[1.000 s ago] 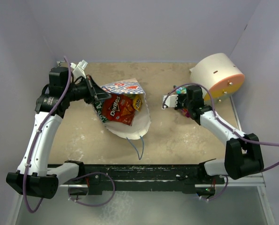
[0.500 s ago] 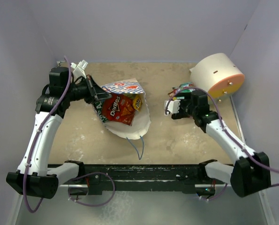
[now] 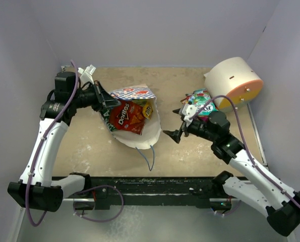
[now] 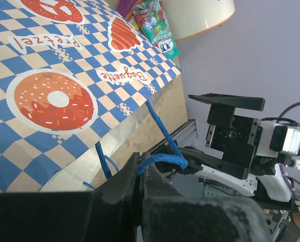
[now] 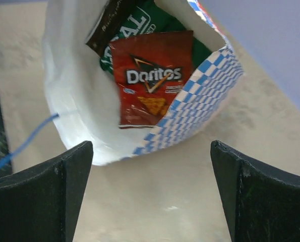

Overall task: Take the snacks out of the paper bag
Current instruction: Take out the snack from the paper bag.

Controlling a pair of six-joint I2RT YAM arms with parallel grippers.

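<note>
The red Doritos bag (image 3: 127,116) is on top inside the opening of the paper bag, so my right gripper should keep reaching in until its fingers are on both sides of the Doritos bag's near edge (image 3: 129,129).
The paper bag (image 3: 151,135) lies on its side, mouth open toward the right arm; its checkered outside (image 4: 64,75) fills the left wrist view. Inside lie a red Doritos bag (image 3: 125,117) (image 5: 152,80), a green-and-brown REAL bag (image 3: 107,118) (image 5: 132,25) under it, and a yellow packet (image 3: 147,109). My left gripper (image 3: 102,99) (image 4: 141,162) is shut on the bag's blue string handle (image 4: 162,160), holding the mouth up. My right gripper (image 3: 176,123) (image 5: 150,151) stands open and empty just in front of the mouth. A teal candy bag (image 3: 202,102) (image 4: 155,22) lies on the table behind it.
A cream cylinder with an orange face (image 3: 235,80) (image 4: 200,15) lies at the back right, next to the teal candy bag. Lilac walls close in the table on three sides. A black rail (image 3: 150,184) runs along the near edge.
My right gripper opened, left the teal candy bag beside the cylinder, and swung to the front and left to face the bag's mouth. The left arm and the bag stayed put.
</note>
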